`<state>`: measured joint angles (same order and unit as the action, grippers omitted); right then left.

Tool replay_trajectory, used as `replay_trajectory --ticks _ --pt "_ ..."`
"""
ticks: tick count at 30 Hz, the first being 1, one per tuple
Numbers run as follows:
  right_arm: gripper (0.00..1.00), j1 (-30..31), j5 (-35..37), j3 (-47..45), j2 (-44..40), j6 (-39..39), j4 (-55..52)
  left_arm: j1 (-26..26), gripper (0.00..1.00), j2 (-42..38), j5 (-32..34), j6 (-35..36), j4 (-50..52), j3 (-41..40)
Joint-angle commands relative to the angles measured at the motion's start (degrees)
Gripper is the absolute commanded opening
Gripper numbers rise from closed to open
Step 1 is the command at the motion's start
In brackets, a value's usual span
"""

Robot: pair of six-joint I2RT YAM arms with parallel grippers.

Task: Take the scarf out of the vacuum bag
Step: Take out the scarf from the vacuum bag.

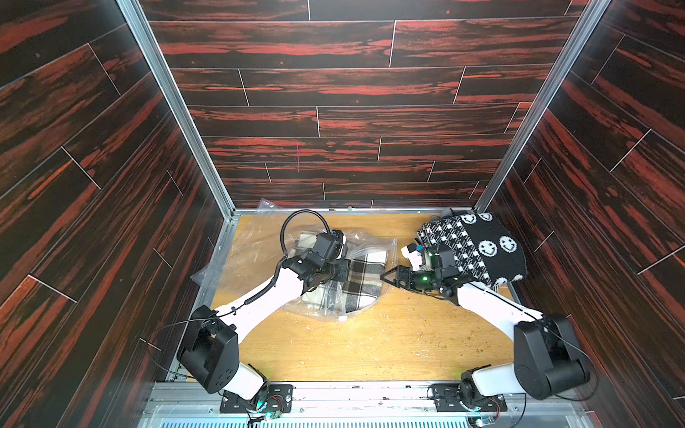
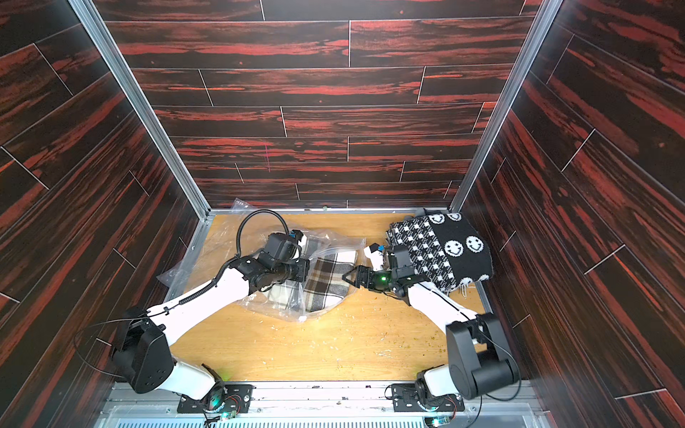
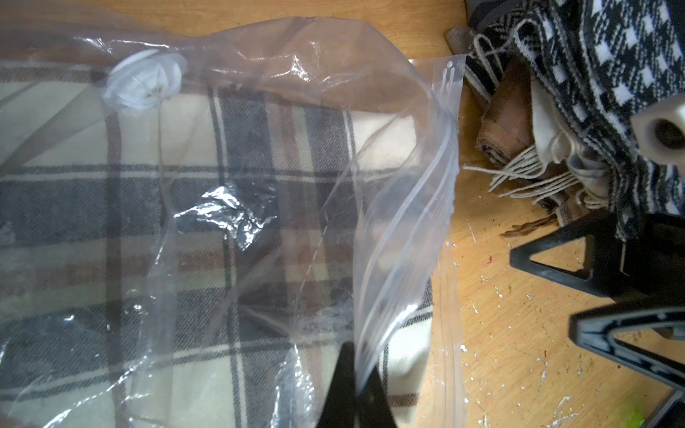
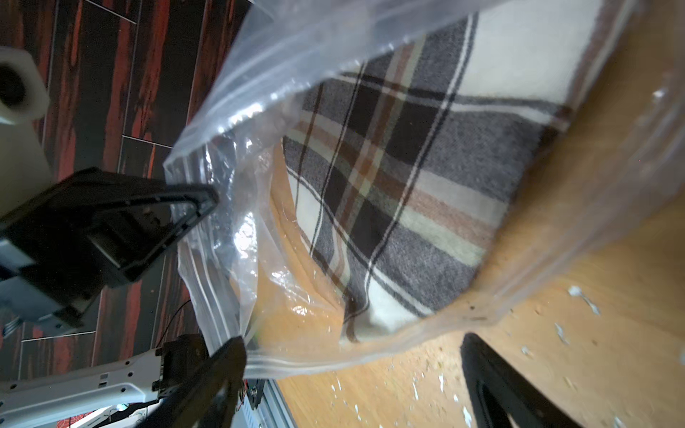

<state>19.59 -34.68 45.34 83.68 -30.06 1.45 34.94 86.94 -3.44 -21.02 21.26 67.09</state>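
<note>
The bag's upper edge (image 4: 307,78) is raised clear of the scarf's end (image 1: 375,287), so I should keep moving my right gripper in until its fingers are around that end, and then close it.
The vacuum bag (image 1: 248,255) lies crinkled on the wooden table's back left, its white valve disc (image 3: 142,83) showing in the left wrist view. A folded cream, grey and brown plaid scarf (image 1: 365,272) sits inside it, near the mouth. My left gripper (image 3: 354,357) is shut on the upper layer of the bag's zip edge and holds it raised. My right gripper (image 4: 352,348) stands open just outside the bag's mouth, low over the table, with the lower zip edge by one finger. In a top view its tips (image 1: 387,276) nearly touch the scarf's end.
A black-and-white knitted cloth with smiley faces (image 1: 478,248) is heaped at the back right corner, over a beige fringed cloth (image 3: 526,170). The bag's small white slider clip (image 1: 343,318) lies at its near edge. Dark wood-pattern walls enclose three sides. Crumbs litter the table (image 1: 370,344).
</note>
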Motion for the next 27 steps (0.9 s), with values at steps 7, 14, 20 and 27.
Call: replay_trajectory --ticks 7,14,20,27 --pt "0.93 0.88 6.71 -0.3 7.7 -3.09 6.87 0.53 0.0 -2.89 -1.38 -0.59 0.63 -1.35" --pt "0.93 0.89 5.17 0.45 13.66 -3.63 12.64 1.03 0.0 -1.83 -2.26 -1.36 -0.56 -1.32" --pt "0.92 1.59 5.67 1.98 17.99 -5.17 15.57 1.7 0.0 -1.15 -2.45 -2.05 -1.25 -1.34" --pt "0.92 2.81 6.39 3.78 20.7 -5.96 15.62 1.83 0.0 -1.22 -2.79 -2.1 -1.57 -1.35"
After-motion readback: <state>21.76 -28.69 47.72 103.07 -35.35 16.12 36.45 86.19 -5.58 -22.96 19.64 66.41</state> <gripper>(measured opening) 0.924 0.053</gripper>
